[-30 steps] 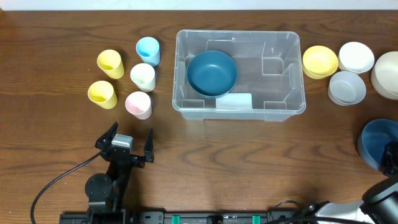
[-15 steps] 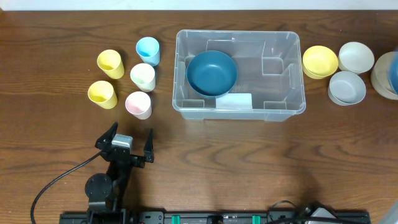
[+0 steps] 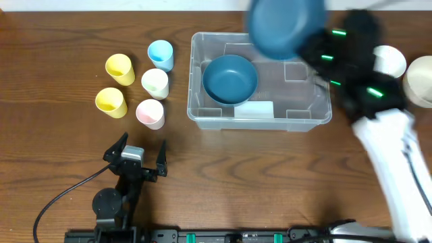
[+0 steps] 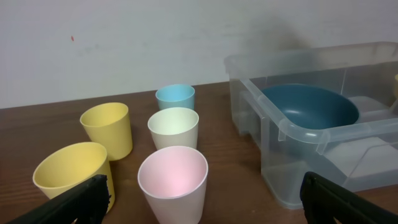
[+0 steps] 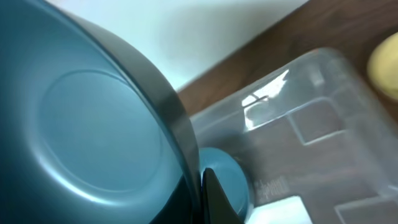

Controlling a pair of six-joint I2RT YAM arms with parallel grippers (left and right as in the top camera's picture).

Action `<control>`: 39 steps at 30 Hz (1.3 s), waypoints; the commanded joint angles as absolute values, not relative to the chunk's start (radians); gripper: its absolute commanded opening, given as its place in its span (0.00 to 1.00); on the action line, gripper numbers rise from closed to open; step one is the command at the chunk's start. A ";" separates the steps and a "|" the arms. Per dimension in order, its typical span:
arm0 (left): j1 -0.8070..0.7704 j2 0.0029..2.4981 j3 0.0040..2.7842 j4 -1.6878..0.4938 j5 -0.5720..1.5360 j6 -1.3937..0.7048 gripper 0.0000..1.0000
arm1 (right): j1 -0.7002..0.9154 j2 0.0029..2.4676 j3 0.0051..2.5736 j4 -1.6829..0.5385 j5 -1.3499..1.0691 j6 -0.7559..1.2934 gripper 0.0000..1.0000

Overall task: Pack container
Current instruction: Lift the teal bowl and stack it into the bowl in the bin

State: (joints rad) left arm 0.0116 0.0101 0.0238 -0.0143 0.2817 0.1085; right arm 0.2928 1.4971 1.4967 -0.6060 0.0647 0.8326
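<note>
I should keep carrying the held dark blue bowl [image 3: 282, 25] with my right gripper to the empty bowl in the container [image 3: 230, 79], because the two match. I should go on until it sits inside, then let go.
The clear plastic container [image 3: 317, 81] stands at the table's middle back with a dark blue bowl [image 3: 230, 78] in its left half and a white label on its base. It also shows in the left wrist view [image 4: 292, 134] and the right wrist view [image 5: 311, 124]. My right gripper [image 3: 307, 47] is shut on the rim of a second dark blue bowl [image 3: 283, 23] and holds it above the container's back edge; that bowl fills the left part of the right wrist view [image 5: 87, 130]. My left gripper [image 3: 138, 158] is open and empty near the front left, facing the cups.
Several cups stand left of the container: two yellow [image 3: 119, 69], a light blue [image 3: 160, 54], a pale green [image 3: 155, 83] and a pink one [image 3: 150, 113]. A white bowl [image 3: 390, 59] and a cream bowl [image 3: 420, 79] show at the right, partly hidden by the right arm.
My right arm has swung in from the right edge with the blue bowl, up and left over the container. It now hides the yellow and grey bowls. The left arm has not moved.
</note>
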 commanded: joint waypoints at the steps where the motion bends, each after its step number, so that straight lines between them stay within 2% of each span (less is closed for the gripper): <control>1: 0.016 0.004 0.004 -0.046 0.288 0.107 0.98 | 0.347 1.596 1.494 -0.584 0.138 0.761 0.02; 14: 0.016 0.004 0.004 -0.046 0.288 0.107 0.98 | 0.376 1.855 1.494 -0.571 -0.084 0.817 0.02; 27: 0.016 0.004 0.004 -0.046 0.288 0.107 0.98 | 0.385 1.910 1.494 -0.587 -0.131 0.852 0.04; 31: 0.016 0.004 0.004 -0.046 0.288 0.107 0.98 | 0.386 1.910 1.494 -0.595 -0.131 0.852 0.17; 36: 0.016 0.004 0.004 -0.046 0.288 0.107 0.98 | 0.386 1.910 1.494 -0.598 -0.128 0.847 0.64; 39: 0.016 0.004 0.004 -0.046 0.288 0.107 0.98 | 0.385 1.909 1.494 -0.595 -0.124 0.830 0.77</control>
State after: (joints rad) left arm 0.0113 0.0101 0.0238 -0.0143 0.2817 0.1085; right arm 0.3763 1.9156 1.4906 -0.6003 -0.1238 0.8474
